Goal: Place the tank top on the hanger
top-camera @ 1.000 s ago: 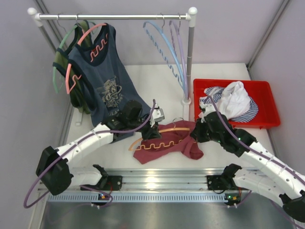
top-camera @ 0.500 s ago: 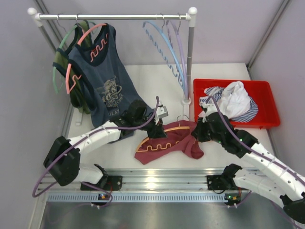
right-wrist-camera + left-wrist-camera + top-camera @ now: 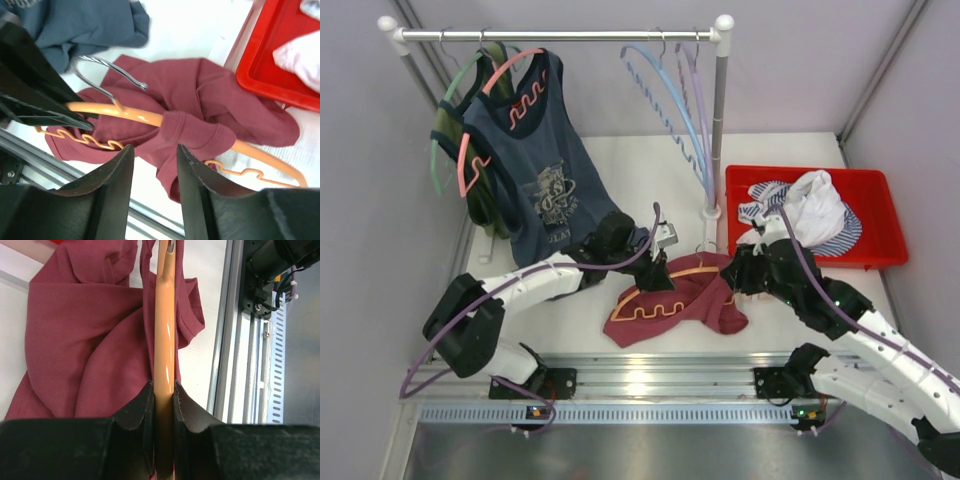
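My left gripper is covering the hanger's empty side [image 3: 626, 299], where the tank top's other strap must go. My right gripper should take the hanger's hook [image 3: 701, 252] to free that hand.
The maroon tank top [image 3: 695, 305] lies crumpled on the white table near the front edge. The orange hanger [image 3: 660, 285] lies across it, wavy bar toward the front. My left gripper [image 3: 655, 270] is shut on the hanger's left shoulder; in the left wrist view the orange bar [image 3: 164, 330] runs out between its fingers over the tank top [image 3: 85, 330]. My right gripper [image 3: 740, 275] is open just above the cloth. In the right wrist view one strap of the tank top [image 3: 200, 132] wraps round the hanger [image 3: 130, 114], and the spread jaws of the right gripper [image 3: 155, 165] are empty, the cloth lying beyond them.
A clothes rack rail [image 3: 560, 35] spans the back, its post [image 3: 718, 120] standing mid-table. A navy printed top [image 3: 535, 170] on a salmon hanger hangs at left; light blue and lilac hangers [image 3: 670, 90] hang at right. A red tray [image 3: 870, 185] holds white and striped clothes [image 3: 810, 210].
My left gripper has pushed the hanger to the right, so its right arm now runs through the tank top's strap. The right gripper has stayed almost in place.
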Controlling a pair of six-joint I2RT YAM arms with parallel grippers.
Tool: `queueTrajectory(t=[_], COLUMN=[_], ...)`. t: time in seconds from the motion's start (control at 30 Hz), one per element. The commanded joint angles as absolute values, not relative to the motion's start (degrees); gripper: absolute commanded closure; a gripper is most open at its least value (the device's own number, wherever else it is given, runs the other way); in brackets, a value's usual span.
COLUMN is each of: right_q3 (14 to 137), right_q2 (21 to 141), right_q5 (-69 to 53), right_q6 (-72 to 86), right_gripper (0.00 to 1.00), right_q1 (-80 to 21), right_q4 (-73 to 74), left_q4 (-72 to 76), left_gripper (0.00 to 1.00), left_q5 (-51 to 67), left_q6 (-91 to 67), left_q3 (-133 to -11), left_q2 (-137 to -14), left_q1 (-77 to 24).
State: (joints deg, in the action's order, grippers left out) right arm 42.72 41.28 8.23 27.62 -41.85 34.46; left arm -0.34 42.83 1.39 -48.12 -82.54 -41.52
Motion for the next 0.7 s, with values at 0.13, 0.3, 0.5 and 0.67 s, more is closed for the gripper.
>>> queueTrajectory(t=[0.13, 0.3, 0.5, 0.67], right_q3=[41.7, 41.5, 41.0, 39.1], right_q2=[40.6, 44.0, 47.9, 49.9], right_q5=[10.3, 15.0, 20.2, 23.4], right_q6=[25.4, 26.9, 28.1, 28.9], right_gripper=[0.58, 0.58, 0.58, 0.60], right_q1=[-43.7, -47.5, -50.9, -51.9], right_q4=[25.3, 21.7, 18.7, 17.1], left_q4=[4.3, 4.2, 4.8, 5.1], left_gripper=[1.00, 1.00, 1.00, 1.00], left_q5=[43.8, 42.5, 42.4, 41.9], left_q6=[2.1, 1.6, 0.3, 0.2], left_q3=[-51.1, -51.9, -52.6, -52.4], left_q2=[-84.7, -86.1, -87.4, -87.3], left_q1=[-42.9, -44.1, -45.1, -45.8])
